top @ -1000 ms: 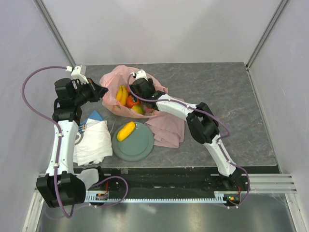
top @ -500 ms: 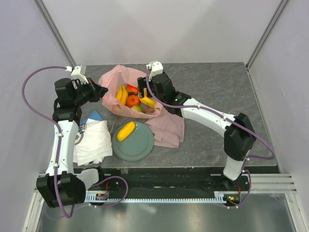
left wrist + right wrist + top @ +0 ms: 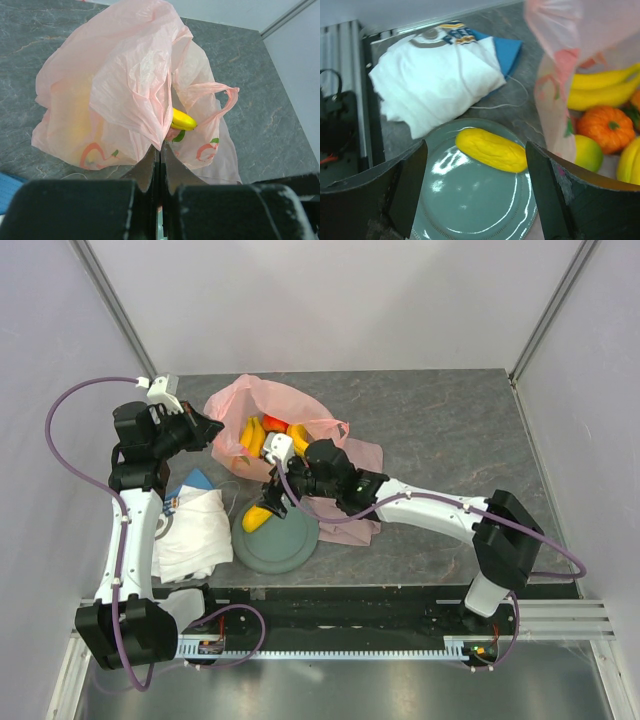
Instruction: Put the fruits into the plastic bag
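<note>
I should keep moving my open right gripper down until its fingers are on both sides of the fruit's middle (image 3: 257, 518), because the yellow oblong fruit lies alone on the grey-green plate (image 3: 279, 544) below it.
My left gripper (image 3: 160, 147) is shut on a fold of the pale-pink plastic bag (image 3: 125, 85), holding its left edge up (image 3: 212, 428). Inside the bag (image 3: 270, 405) lie the bananas (image 3: 600, 87), a small orange pumpkin (image 3: 605, 127), a green-yellow fruit (image 3: 587, 152) and a red fruit (image 3: 272, 423). The yellow oblong fruit (image 3: 492, 149) rests on the grey-green plate (image 3: 470, 200). Above it hovers my right gripper (image 3: 475, 146), open, one finger on each side of the fruit and apart from it. From above, the gripper (image 3: 275, 495) hides part of that fruit (image 3: 256, 519).
A folded white cloth (image 3: 195, 525) with a blue patch lies left of the plate (image 3: 290, 550). A dusty-pink cloth (image 3: 350, 512) lies under my right arm, right of the plate. Walls enclose the table on three sides.
My right gripper has come out of the bag's mouth and swung near and left, over the plate and the yellow oblong fruit. The left gripper has kept its hold.
</note>
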`<state>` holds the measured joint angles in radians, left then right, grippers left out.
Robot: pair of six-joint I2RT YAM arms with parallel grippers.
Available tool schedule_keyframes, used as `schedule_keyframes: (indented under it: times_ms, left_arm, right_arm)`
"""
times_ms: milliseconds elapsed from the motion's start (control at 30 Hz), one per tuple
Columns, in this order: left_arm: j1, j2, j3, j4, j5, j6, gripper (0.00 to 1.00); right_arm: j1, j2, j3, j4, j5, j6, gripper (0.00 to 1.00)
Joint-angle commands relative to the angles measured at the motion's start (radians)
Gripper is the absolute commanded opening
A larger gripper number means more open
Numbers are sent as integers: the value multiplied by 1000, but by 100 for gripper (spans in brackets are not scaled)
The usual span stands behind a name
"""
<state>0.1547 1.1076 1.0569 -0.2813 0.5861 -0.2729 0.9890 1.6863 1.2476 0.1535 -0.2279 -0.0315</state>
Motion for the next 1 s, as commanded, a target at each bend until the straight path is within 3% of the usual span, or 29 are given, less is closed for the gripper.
schedule_keyframes:
  times_ms: [0,133,467,967]
  left_arm:
    - [-3,-14,5,30,12,-17,2]
    - [-4,-12,5,30,12,-17,1]
    - [-3,-12,5,31,15,-17,2]
    - [-4,-8,6,31,20,-19,2]
  right_arm:
    - [17,32,15,-8,-235,-188,87]
    - [31,102,55,-40,-249,-287,86]
    - [100,277,165,-123,-64,-540,87]
    - [102,440,272,-150,-16,-677,88]
